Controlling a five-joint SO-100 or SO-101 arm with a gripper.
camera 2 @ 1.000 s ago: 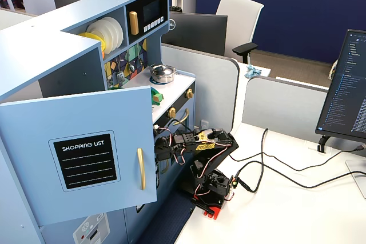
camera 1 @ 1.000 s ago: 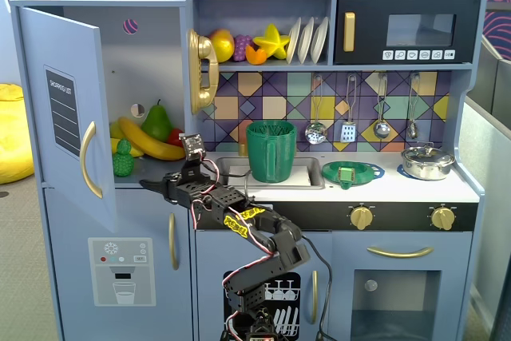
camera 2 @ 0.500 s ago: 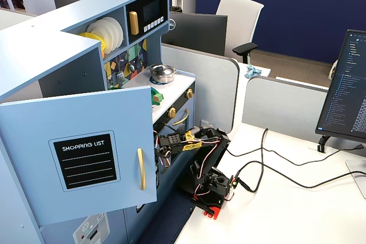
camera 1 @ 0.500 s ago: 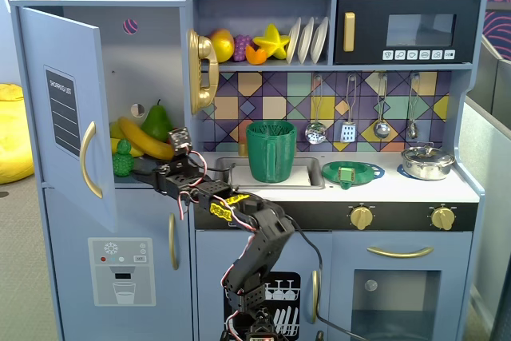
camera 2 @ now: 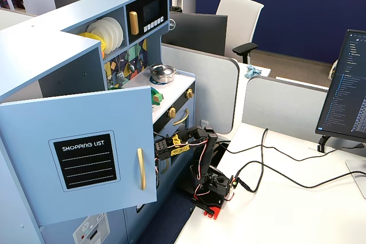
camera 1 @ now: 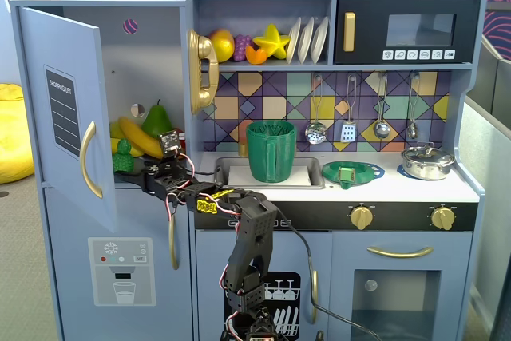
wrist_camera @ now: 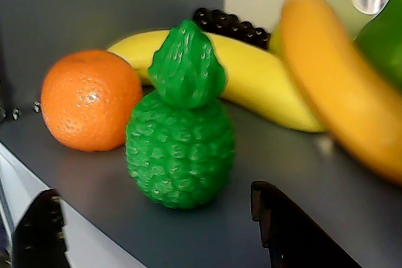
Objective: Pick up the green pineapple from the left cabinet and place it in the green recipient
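I expect the green pineapple [camera 1: 123, 157] to sink fully out of sight when I put it inside, because the green recipient's walls [camera 1: 271, 153] are taller than the pineapple.
The green pineapple [wrist_camera: 180, 149] stands upright on the dark shelf of the left cabinet [camera 1: 64, 117], whose door hangs open. It shows small in a fixed view [camera 1: 122, 156]. My gripper [wrist_camera: 152, 202] is open at the shelf's front edge. Its black fingers [wrist_camera: 41, 230] stand either side, just short of the pineapple and not touching it. In a fixed view the gripper [camera 1: 137, 173] reaches into the cabinet from the right. The green recipient [camera 1: 271, 151] stands upright in the sink. In the other fixed view the open cabinet door [camera 2: 80, 158] hides the gripper and the pineapple.
An orange [wrist_camera: 88, 98] sits just left of the pineapple. Two bananas [wrist_camera: 251, 86], dark grapes [wrist_camera: 229, 24] and a green pear [wrist_camera: 383, 42] lie behind and right of it. A flat green strainer [camera 1: 351, 172] and a metal pot [camera 1: 427, 161] sit on the counter.
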